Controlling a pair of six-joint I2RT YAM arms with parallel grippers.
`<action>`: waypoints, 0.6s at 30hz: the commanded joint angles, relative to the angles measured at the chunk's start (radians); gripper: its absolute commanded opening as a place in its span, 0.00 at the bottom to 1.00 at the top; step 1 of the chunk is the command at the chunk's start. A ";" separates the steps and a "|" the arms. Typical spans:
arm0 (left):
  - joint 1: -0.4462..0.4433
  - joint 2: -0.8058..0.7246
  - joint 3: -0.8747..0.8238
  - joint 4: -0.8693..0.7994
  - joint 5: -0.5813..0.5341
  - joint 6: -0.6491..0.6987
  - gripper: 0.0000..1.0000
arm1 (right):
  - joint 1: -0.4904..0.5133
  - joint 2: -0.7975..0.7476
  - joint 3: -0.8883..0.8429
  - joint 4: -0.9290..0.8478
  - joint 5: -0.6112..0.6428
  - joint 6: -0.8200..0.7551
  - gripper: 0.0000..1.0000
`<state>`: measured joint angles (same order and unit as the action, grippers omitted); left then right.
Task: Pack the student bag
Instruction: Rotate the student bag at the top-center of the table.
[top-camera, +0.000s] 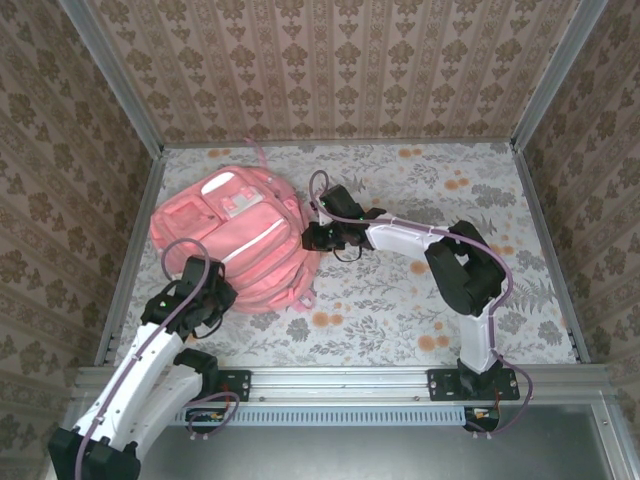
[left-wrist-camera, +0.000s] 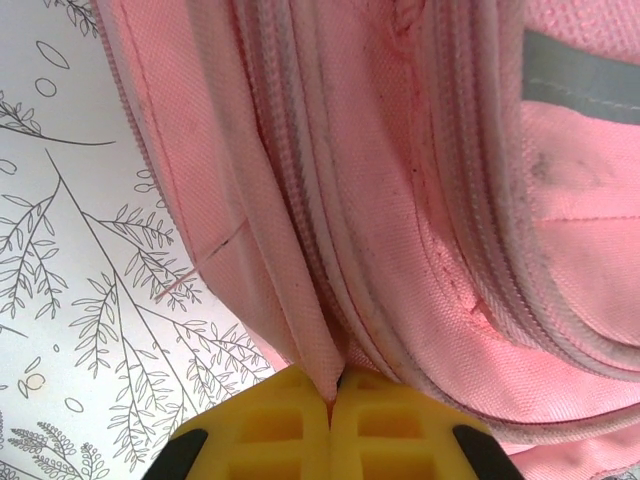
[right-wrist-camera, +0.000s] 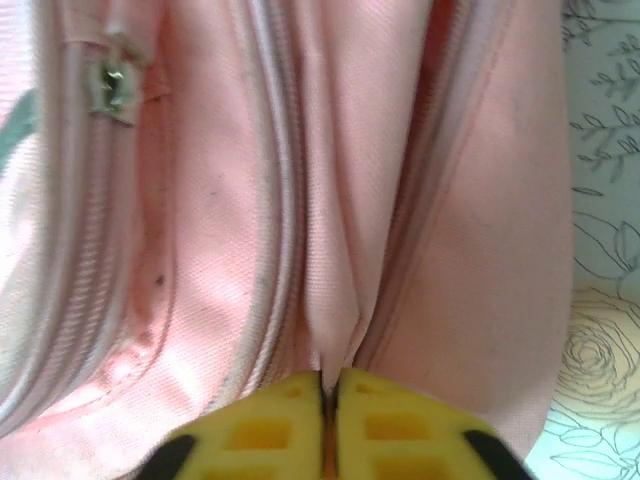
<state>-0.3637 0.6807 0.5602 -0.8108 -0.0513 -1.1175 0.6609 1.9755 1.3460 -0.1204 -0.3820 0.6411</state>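
Note:
The student bag is lying crooked with its pale stripe (top-camera: 254, 243) at a slant, so I should turn the bag straight next, and my left gripper already has hold of the bag's near side (top-camera: 264, 303) for that.
The student bag (top-camera: 235, 235), a large pink backpack with a pale stripe, lies on the table at the left of centre. My left gripper (top-camera: 215, 300) sits at the bag's near left edge. Up close, its yellow fingers (left-wrist-camera: 290, 425) are shut on a fold of the bag's pink fabric (left-wrist-camera: 300, 320) beside a zip line. My right gripper (top-camera: 312, 236) is at the bag's right side. Its yellow fingers (right-wrist-camera: 275, 430) are shut on a fold of the pink fabric (right-wrist-camera: 335, 300) between two zip seams. A metal zip pull (right-wrist-camera: 110, 85) hangs at the upper left of the right wrist view.
The table carries a floral cloth (top-camera: 420, 300), bare to the right of the bag. Patterned walls (top-camera: 330, 60) close in the back and both sides. A metal rail (top-camera: 340, 385) runs along the near edge, with the arm bases on it.

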 joint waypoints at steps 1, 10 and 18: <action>0.025 0.002 0.003 0.039 0.008 0.058 0.00 | 0.000 -0.073 -0.034 0.103 -0.057 0.041 0.00; 0.137 0.116 0.035 0.111 0.092 0.206 0.00 | 0.002 -0.330 -0.123 0.033 0.057 0.008 0.00; 0.251 0.288 0.135 0.168 0.174 0.339 0.00 | 0.067 -0.425 -0.151 -0.050 0.099 -0.035 0.00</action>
<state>-0.1349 0.9382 0.6464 -0.6849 0.1360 -0.8619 0.7124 1.6016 1.1889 -0.1608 -0.3035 0.6426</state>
